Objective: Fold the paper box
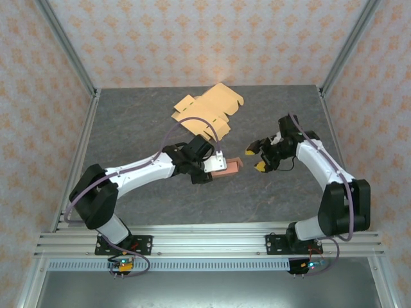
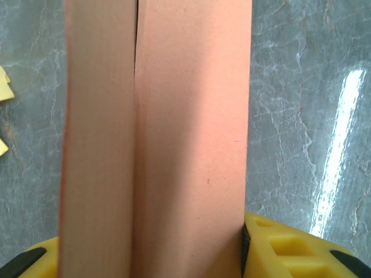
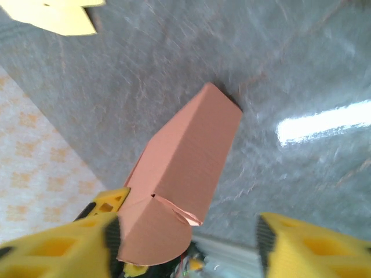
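Observation:
One end of the box (image 1: pixel 217 169) is covered by my left gripper, so my right gripper should hold the opposite end (image 1: pixel 236 165) while my left gripper moves back to press its end.
A salmon-pink paper box (image 1: pixel 229 169), folded into a long narrow shape, is held just above the table at the centre. My left gripper (image 1: pixel 214 169) is shut on its left end. In the left wrist view the box (image 2: pixel 174 145) runs up the middle, with a seam down its face and a yellow finger (image 2: pixel 290 252) pressed to its right side. My right gripper (image 1: pixel 255 158) is open at the box's right end. In the right wrist view the box (image 3: pixel 185 153) runs from near the lower edge toward the upper middle, its rounded end flap (image 3: pixel 153 234) lying beyond my open fingers (image 3: pixel 64 243). The fingers stand apart.
A flat, unfolded yellow cardboard blank (image 1: pixel 207 110) lies at the back centre of the grey table (image 1: pixel 128 122); its corner (image 3: pixel 55 14) shows at the top of the right wrist view. Patterned walls and metal frame posts enclose the table.

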`<state>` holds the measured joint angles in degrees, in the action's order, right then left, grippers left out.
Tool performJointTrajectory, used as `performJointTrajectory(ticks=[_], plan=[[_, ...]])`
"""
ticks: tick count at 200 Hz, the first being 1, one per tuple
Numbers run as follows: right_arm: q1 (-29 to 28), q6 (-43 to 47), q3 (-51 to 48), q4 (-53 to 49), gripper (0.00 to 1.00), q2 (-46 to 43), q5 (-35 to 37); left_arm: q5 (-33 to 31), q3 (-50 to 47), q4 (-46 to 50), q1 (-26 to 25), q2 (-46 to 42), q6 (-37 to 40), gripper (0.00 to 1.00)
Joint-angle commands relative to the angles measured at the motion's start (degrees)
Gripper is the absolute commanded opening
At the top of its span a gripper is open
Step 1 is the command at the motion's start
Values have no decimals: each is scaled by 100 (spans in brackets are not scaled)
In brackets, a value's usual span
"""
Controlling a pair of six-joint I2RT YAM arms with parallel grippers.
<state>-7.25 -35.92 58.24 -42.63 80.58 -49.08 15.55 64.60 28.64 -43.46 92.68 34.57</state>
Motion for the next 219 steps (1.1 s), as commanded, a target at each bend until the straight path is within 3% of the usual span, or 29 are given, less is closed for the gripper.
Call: performJointTrajectory(ticks=[1,41,65,94,137,197,219], plan=[[-131,1104,-469,494,47,-825,612,399,83,760,99,203,195,42],[-937,2166,-876,1102,41,-1683,1191,480,390,931,220,453,466,44],[-1218,2484,-569,839,47,-1313,1660,566,534,1056,272,584,638,44],[-1517,2671,-344,786,45,-707,2015,843,627,1085,380,691,717,47],[-1596,2648,-85,898,28,-381,1974,922,854,1168,417,938,815,48],[-1651,2755,278,436,32,-203,2279,1041,981,1164,506,1007,859,48],[-1661,2679,332,432,22,-82,2134,1085,976,1089,548,1011,786,48]])
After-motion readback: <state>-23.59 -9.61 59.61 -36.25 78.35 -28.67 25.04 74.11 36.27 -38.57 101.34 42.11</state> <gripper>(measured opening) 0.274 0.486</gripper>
